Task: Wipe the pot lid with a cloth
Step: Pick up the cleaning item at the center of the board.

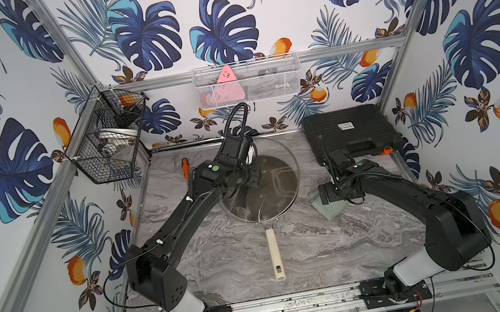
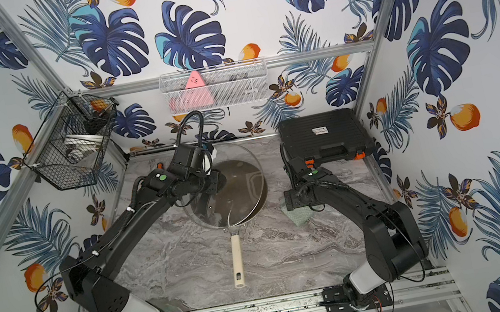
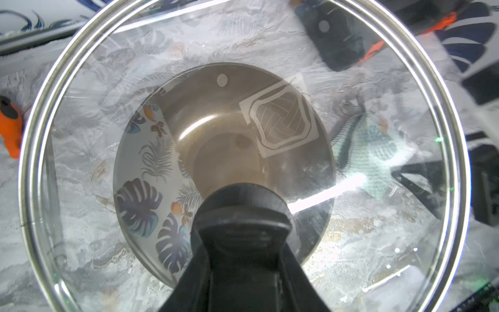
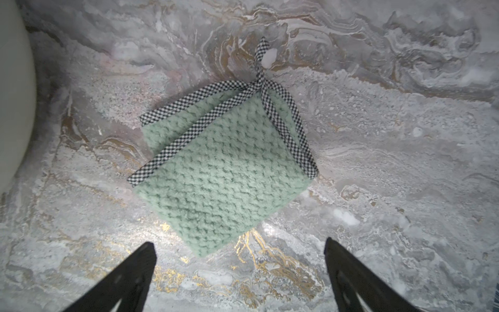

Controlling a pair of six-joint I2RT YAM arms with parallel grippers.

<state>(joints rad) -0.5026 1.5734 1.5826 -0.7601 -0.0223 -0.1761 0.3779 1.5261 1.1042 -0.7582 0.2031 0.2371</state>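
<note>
The pot lid's bottom side (image 1: 277,176) points down over the pan, so my left gripper should tip the pot lid upright, its bottom side toward the cloth (image 1: 331,209), before wiping.
The pot lid (image 1: 278,169) (image 2: 239,172), clear glass with a metal rim, hangs about level above the dark pan. My left gripper (image 1: 243,196) (image 2: 206,202) (image 3: 243,216) is shut on its black central handle. In the left wrist view the lid's glass (image 3: 108,81) fills the picture. The cloth (image 1: 334,210) (image 2: 302,217) (image 4: 224,173), mint green with checked trim, lies folded flat on the marble table to the right of the pan. My right gripper (image 1: 323,199) (image 2: 288,201) (image 4: 239,245) hovers over the cloth's edge, open, with nothing between its fingers.
The pan's cream handle (image 1: 274,253) points toward the front edge. A black case (image 1: 347,136) lies at the back right. An orange-tipped tool (image 1: 185,168) lies at the back left. A black wire basket (image 1: 106,137) and a white mesh basket (image 1: 247,81) hang on the walls.
</note>
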